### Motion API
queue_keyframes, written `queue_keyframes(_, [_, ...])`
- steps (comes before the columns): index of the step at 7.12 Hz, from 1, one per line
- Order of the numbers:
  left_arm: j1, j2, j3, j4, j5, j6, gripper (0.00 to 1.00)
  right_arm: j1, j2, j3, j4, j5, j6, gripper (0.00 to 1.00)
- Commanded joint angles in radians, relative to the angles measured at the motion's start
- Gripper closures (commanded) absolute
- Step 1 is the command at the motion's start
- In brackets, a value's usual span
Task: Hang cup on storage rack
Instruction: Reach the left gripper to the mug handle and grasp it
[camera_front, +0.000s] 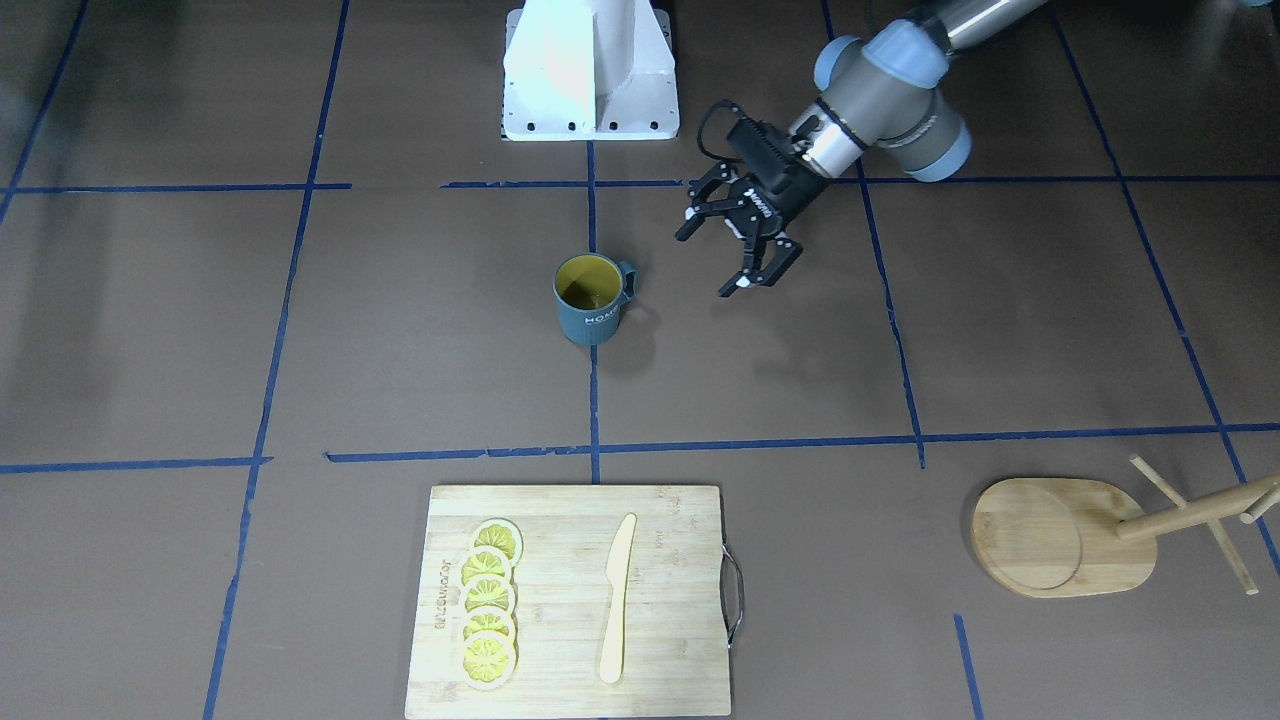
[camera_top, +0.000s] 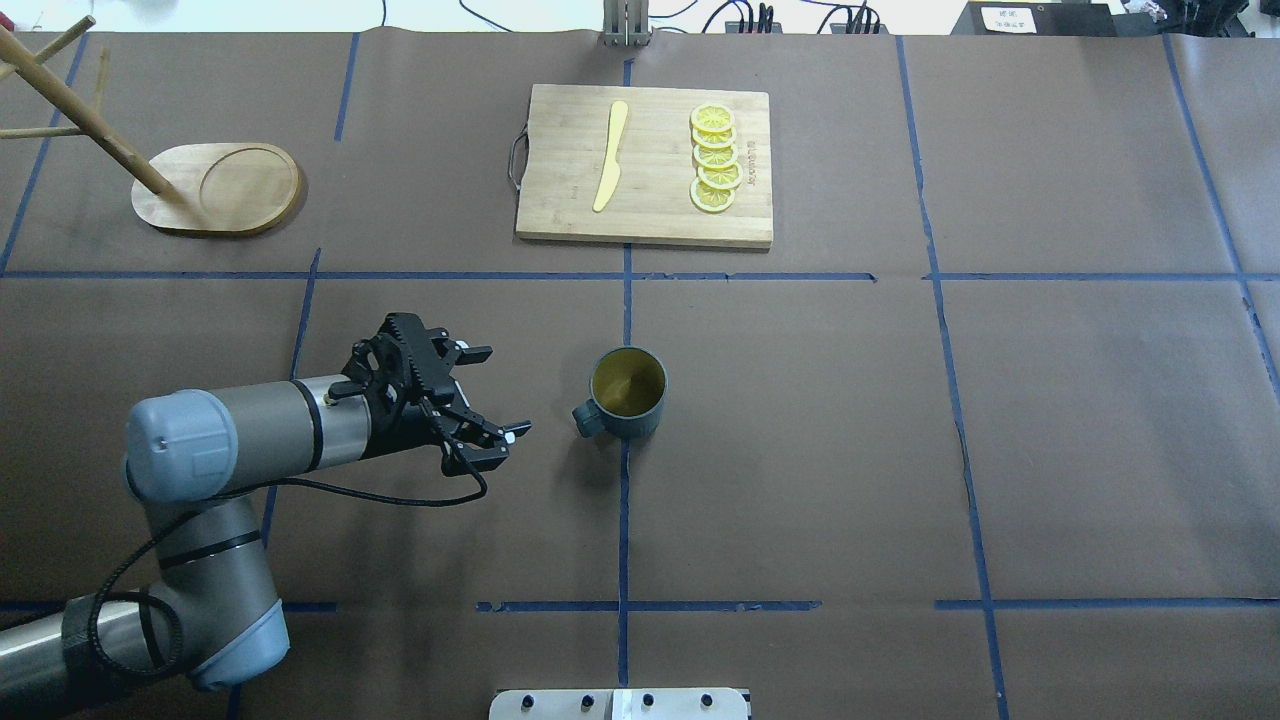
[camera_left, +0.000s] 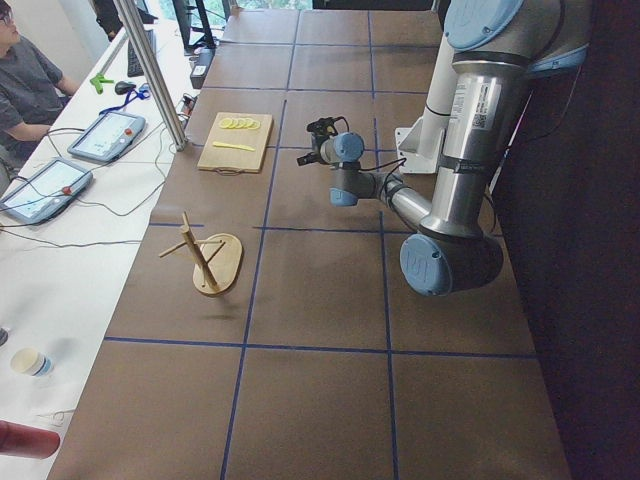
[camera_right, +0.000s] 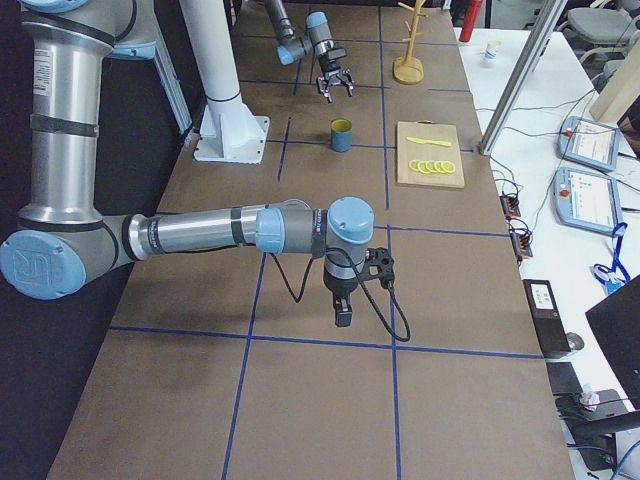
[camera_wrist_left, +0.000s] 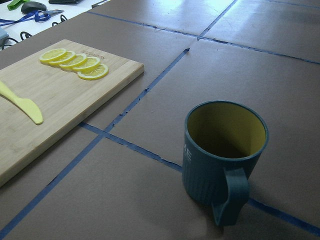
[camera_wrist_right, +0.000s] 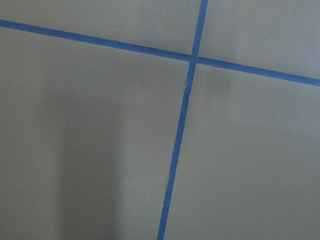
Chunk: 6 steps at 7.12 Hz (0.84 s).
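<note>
The cup's opening (camera_front: 588, 282) is much wider than the storage rack's slim wooden pegs (camera_front: 1258, 505), so I expect a peg to slip inside as I push the tipped cup on.
The cup (camera_top: 627, 394), dark blue-grey with a yellow inside, stands upright near the table's middle, also seen from the front (camera_front: 590, 300). Its handle (camera_wrist_left: 230, 197) points toward my left gripper (camera_top: 505, 392), which hovers open and empty a short way off to the cup's left in the overhead view. The storage rack (camera_top: 220, 190), a bamboo mug tree with an oval base, stands at the far left corner (camera_front: 1060, 535) with nothing on its pegs. My right gripper (camera_right: 342, 315) shows only in the exterior right view, pointing down over bare table; it is open.
A bamboo cutting board (camera_top: 640, 170) with several lemon slices (camera_top: 714, 158) and a yellow knife (camera_top: 610, 155) lies at the far side, beyond the cup. The robot's white base (camera_front: 590, 70) sits at the near edge. A person sits at a side desk (camera_left: 25, 80).
</note>
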Motion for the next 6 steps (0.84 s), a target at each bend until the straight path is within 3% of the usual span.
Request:
queue_keyframes(1, [0.040,-0.075,0.076,-0.002,0.012,0.003,0.01,0.000,0.001,-0.001,0.000,0.000,0.002,0.00])
queue_keyframes(4, [0.057,-0.155,0.150,0.007,0.014,0.003,0.03,0.000,0.001,-0.003,0.000,0.000,0.004,0.00])
queue_keyframes(6, [0.098,-0.181,0.172,0.009,0.089,0.001,0.15,0.000,0.002,-0.006,0.000,0.000,0.002,0.00])
